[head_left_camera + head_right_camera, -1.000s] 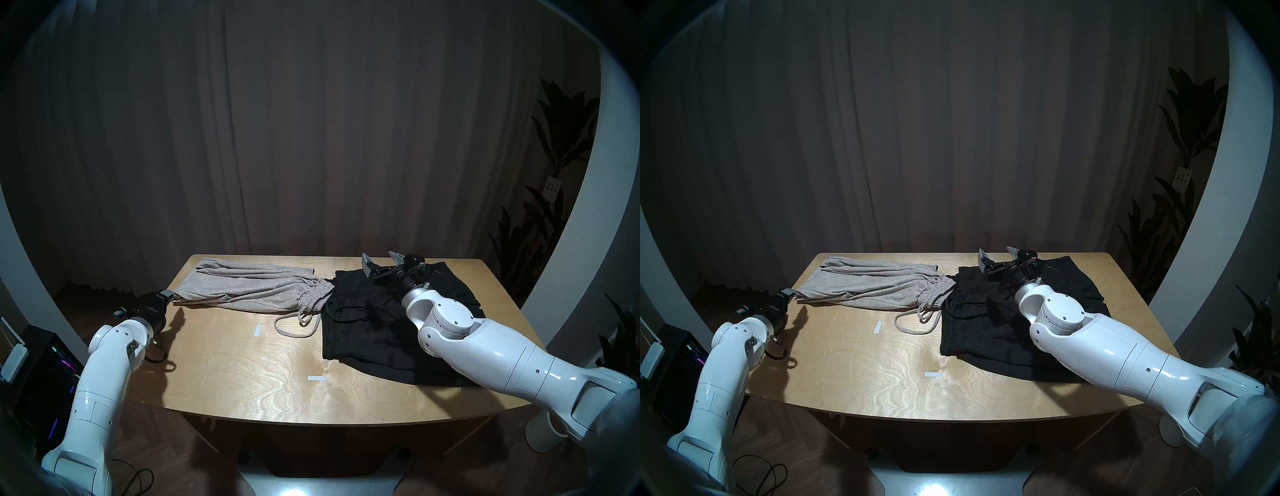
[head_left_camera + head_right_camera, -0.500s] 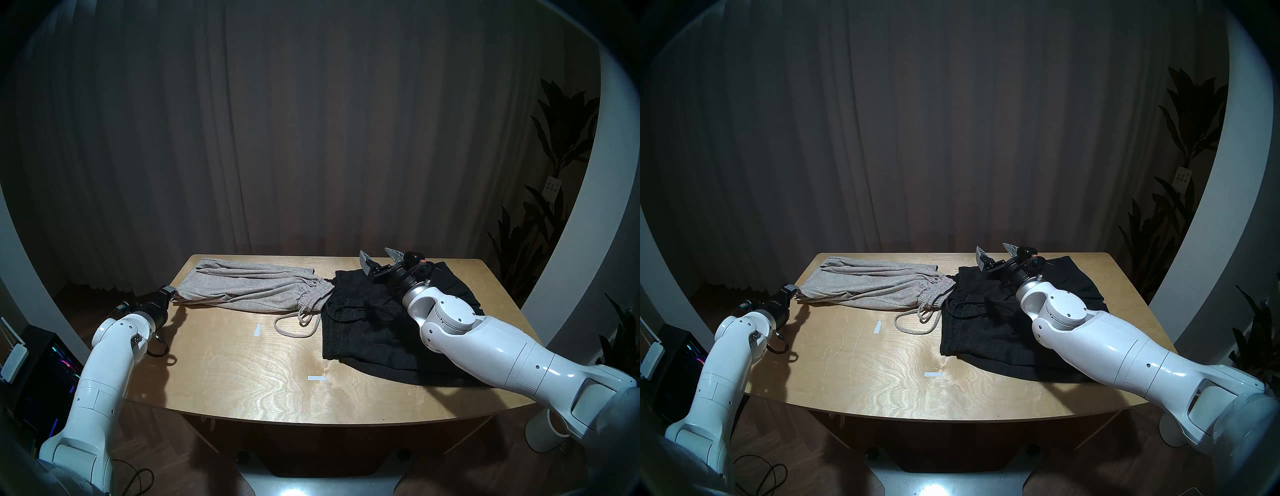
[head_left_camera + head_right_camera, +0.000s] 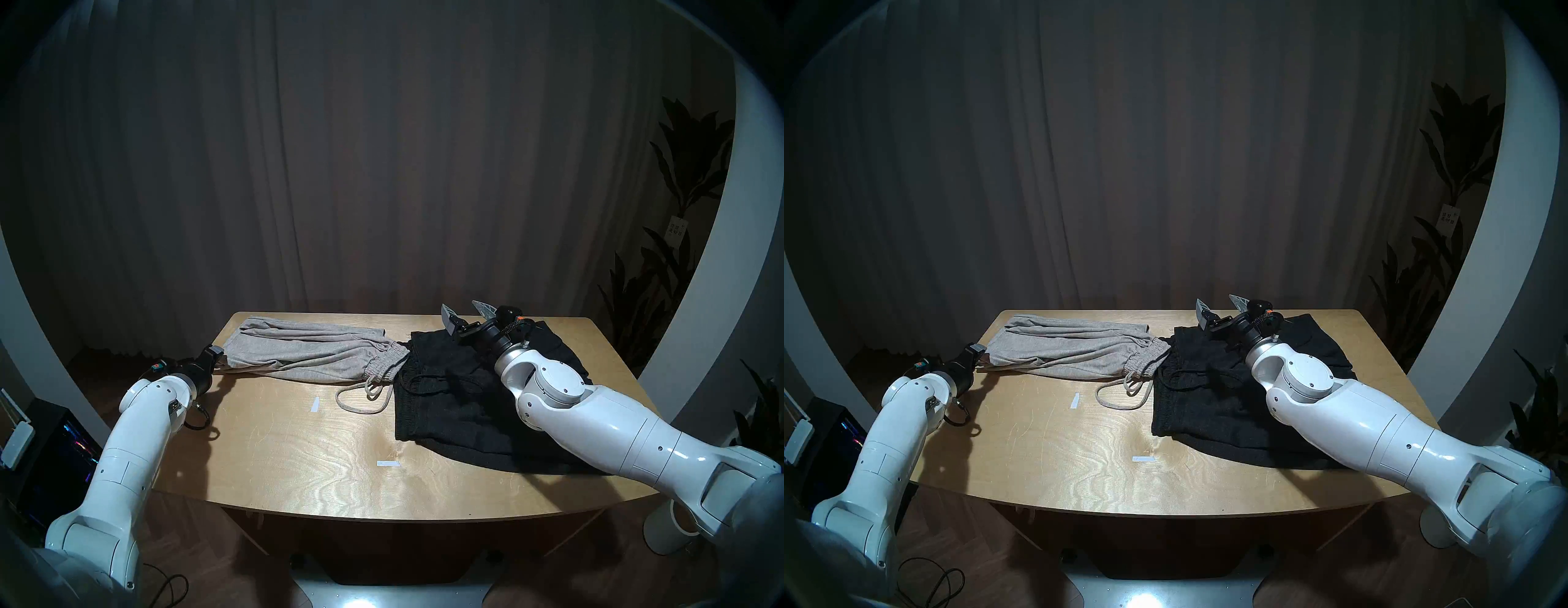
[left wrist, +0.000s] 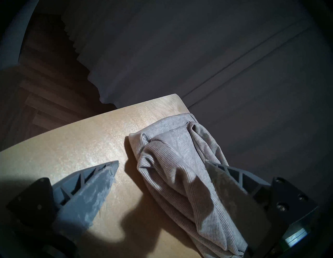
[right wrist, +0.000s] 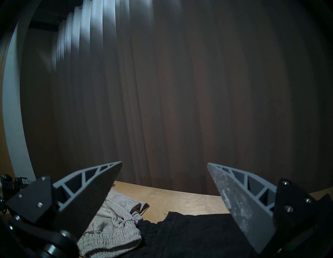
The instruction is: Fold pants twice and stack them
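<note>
My gripper will fold the light grey pants with their leg end [image 3: 239, 349] over to the pants' waistband, and that end will land crumpled because loose folds [image 3: 295, 350] bunch the pants up.
The light grey pants [image 3: 305, 352] lie bunched lengthwise at the table's back left, waistband and pale cord toward the middle. The black pants [image 3: 449, 407] lie folded on the right, touching the grey waistband. My left gripper [image 3: 214, 354] is open at the grey pants' left end. In the left wrist view the left gripper [image 4: 162, 162] straddles that end of the grey fabric [image 4: 173, 162], one finger over the cloth and the other over bare wood. My right gripper [image 3: 460, 305] hangs open above the back edge of the black pants [image 5: 194, 234], holding nothing.
The wooden table [image 3: 297, 467] carries two white tape marks [image 3: 315, 404] [image 3: 389, 463]. A dark curtain hangs close behind it. A lit computer case [image 3: 63, 450] stands on the floor at the left and plants [image 3: 662, 297] at the right.
My left gripper has moved in toward the grey pants' left end, from beside the table edge to over the cloth. The right gripper rose slightly. The pants have not moved.
</note>
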Motion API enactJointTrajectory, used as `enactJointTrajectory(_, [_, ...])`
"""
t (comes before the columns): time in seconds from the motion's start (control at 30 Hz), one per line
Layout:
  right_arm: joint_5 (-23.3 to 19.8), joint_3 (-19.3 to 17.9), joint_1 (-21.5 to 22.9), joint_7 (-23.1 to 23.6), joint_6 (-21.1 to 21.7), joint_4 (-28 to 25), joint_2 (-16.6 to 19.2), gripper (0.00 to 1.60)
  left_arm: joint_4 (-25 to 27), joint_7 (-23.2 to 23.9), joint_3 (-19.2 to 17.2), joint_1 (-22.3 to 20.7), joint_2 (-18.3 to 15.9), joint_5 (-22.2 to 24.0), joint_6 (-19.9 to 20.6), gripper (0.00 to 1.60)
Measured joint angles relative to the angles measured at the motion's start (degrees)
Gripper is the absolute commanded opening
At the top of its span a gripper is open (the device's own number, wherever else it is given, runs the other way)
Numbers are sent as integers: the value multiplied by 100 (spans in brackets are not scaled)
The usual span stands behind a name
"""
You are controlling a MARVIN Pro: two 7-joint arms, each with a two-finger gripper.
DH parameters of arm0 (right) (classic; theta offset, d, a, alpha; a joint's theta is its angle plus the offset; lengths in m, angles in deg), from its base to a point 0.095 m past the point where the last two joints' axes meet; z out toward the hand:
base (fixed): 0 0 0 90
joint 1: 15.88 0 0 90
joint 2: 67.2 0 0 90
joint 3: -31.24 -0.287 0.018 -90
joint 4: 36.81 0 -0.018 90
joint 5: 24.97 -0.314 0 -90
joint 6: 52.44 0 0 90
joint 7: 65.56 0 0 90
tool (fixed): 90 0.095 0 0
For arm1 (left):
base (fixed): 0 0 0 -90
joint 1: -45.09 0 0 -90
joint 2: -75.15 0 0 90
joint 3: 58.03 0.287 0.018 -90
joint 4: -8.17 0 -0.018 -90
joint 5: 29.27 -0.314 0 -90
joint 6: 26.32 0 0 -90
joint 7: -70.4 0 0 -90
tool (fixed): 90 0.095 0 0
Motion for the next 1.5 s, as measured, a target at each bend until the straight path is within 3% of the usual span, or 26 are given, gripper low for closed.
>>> enactJointTrajectory(0.6, [55,-14,-52,-176,-102,-130,133,160,-1146,447,595,-1002,77,-412,111,160])
enactJointTrajectory(1.23, [36,-11,-107,-327,-198,-240,226,160,-2852,1249,1147,-2198,290,-901,-92,160])
enactJointTrajectory(1.3, [30,-11,-108,-330,-203,-245,232,160,-3000,1337,1198,-2291,305,-945,-107,154])
enactJointTrajectory(1.5, [-2,-11,-110,-326,-222,-267,247,160,-3326,1491,1349,-2502,339,-1086,-149,160])
